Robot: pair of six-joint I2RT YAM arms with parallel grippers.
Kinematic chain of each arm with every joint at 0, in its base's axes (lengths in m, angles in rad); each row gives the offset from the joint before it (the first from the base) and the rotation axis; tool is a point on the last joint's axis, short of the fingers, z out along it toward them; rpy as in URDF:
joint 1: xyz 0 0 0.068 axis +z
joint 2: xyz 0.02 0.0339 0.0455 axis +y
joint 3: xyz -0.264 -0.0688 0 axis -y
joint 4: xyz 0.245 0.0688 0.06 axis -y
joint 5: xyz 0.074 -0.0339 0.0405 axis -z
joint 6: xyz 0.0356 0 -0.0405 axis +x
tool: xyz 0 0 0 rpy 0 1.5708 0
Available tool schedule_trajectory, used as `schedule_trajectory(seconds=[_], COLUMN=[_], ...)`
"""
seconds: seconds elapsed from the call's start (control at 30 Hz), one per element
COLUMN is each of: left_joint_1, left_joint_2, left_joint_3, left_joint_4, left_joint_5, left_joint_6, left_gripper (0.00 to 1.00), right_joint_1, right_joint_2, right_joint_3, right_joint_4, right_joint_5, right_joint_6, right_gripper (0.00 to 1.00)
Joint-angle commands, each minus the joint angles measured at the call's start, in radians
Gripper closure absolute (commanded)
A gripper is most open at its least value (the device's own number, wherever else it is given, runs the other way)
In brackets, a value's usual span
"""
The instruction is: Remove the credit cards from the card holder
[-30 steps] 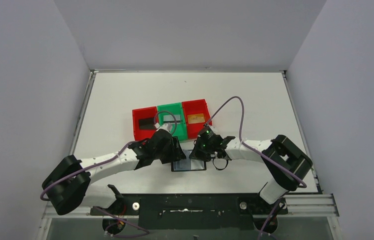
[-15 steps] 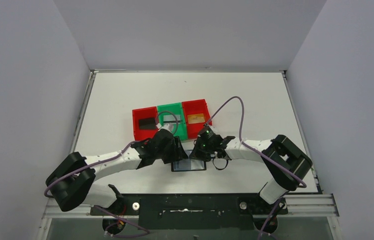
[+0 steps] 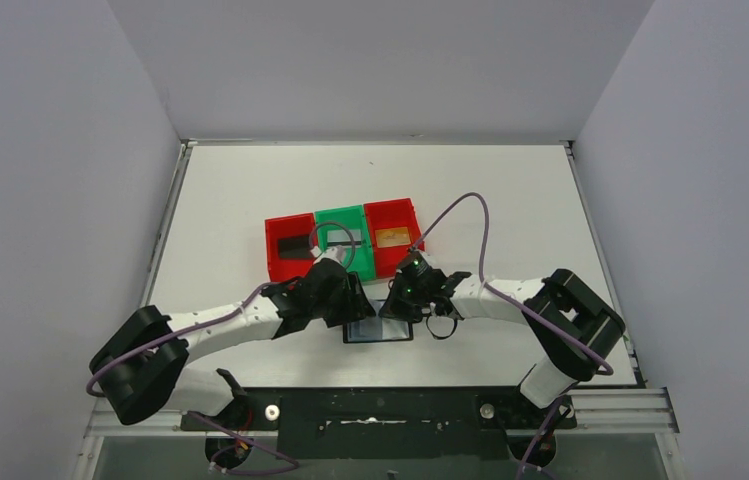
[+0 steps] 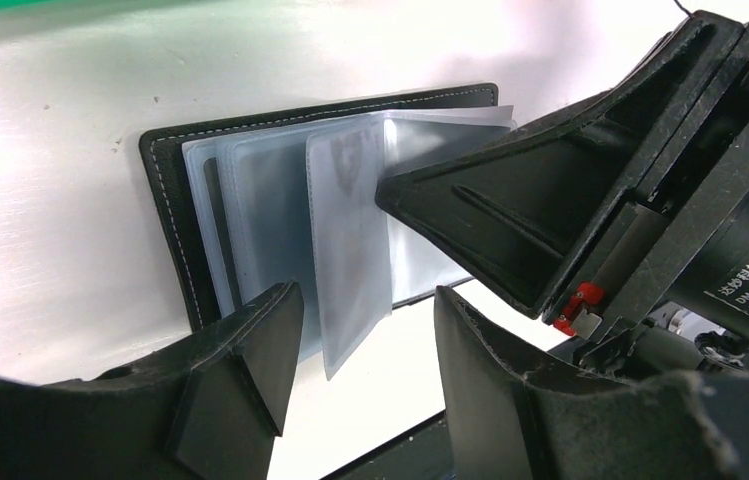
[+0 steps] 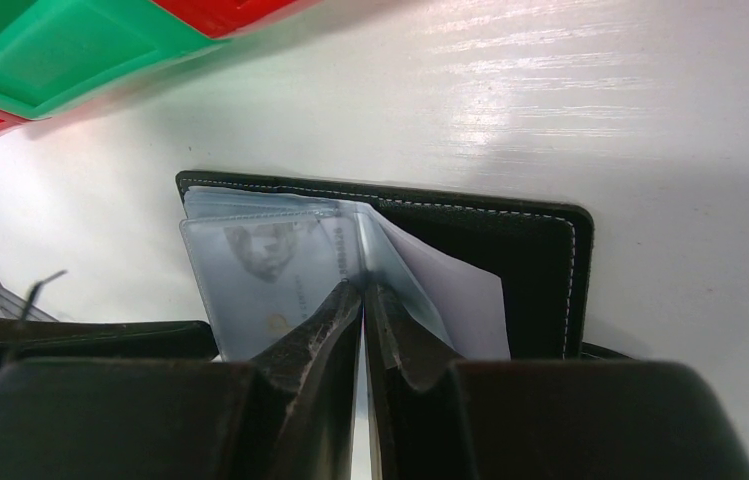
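The raised sleeve (image 4: pixel 350 220) is standing up between my grippers, so next my right gripper should let go and back away while my left gripper pushes the sleeve flat against the black cover (image 5: pixel 538 265).
The black card holder (image 3: pixel 380 331) lies open on the table between my two grippers, its clear grey-blue sleeves fanned up. My right gripper (image 5: pixel 362 292) is shut on one sleeve (image 5: pixel 405 285) and holds it upright. A card with a face print (image 5: pixel 260 268) shows inside the sleeve to its left. My left gripper (image 4: pixel 365 345) is open, its jaws either side of the lower corner of a raised sleeve (image 4: pixel 350 250) without touching it. The holder's black cover (image 4: pixel 165 210) lies flat behind. In the top view the left gripper (image 3: pixel 353 300) and right gripper (image 3: pixel 397 305) crowd over the holder.
Three bins stand in a row just behind the holder: a red one (image 3: pixel 288 262) with a dark card, a green one (image 3: pixel 342 218), and a red one (image 3: pixel 394 213) with a tan card. The table's near edge lies right below the holder.
My left arm has shifted slightly right, toward the holder. The right gripper has kept its grip on the sleeve.
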Motion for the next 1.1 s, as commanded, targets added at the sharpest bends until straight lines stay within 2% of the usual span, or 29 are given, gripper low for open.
schedule_trajectory(seconds=[0.0,0.17,0.37,0.57,0.73,0.83,0.9,1.07], left_joint_1=[-0.006,-0.018,-0.019,-0.018,-0.027,-0.033,-0.041,-0.007], left_joint_2=[0.034,0.071,0.078,0.146,0.229,0.271,0.258,0.122], left_joint_3=[0.023,0.027,0.074,0.134,0.183,0.208,0.233,0.191], left_joint_4=[0.057,0.112,0.208,0.241,0.288,0.281,0.196,0.112], left_joint_5=[0.038,0.091,0.161,0.232,0.293,0.305,0.227,0.076], left_joint_6=[0.004,0.013,0.027,0.064,0.067,0.068,0.087,0.081], left_gripper=[0.50,0.52,0.53,0.54,0.54,0.54,0.59,0.57], right_joint_1=[-0.008,-0.012,-0.015,-0.026,-0.037,-0.047,-0.049,-0.051], right_joint_2=[0.044,0.014,-0.093,-0.275,-0.422,-0.521,-0.593,-0.704], right_joint_3=[-0.029,-0.059,-0.090,-0.097,-0.114,-0.152,-0.200,-0.281], right_joint_4=[-0.036,0.037,0.133,-0.034,-0.288,-0.326,-0.278,-0.073], right_joint_5=[0.047,0.009,-0.007,0.177,0.401,0.452,0.449,0.354], right_joint_6=[-0.021,-0.026,-0.042,-0.002,0.094,0.121,0.108,0.037], right_gripper=[0.90,0.90,0.84,0.69,0.66,0.65,0.64,0.60])
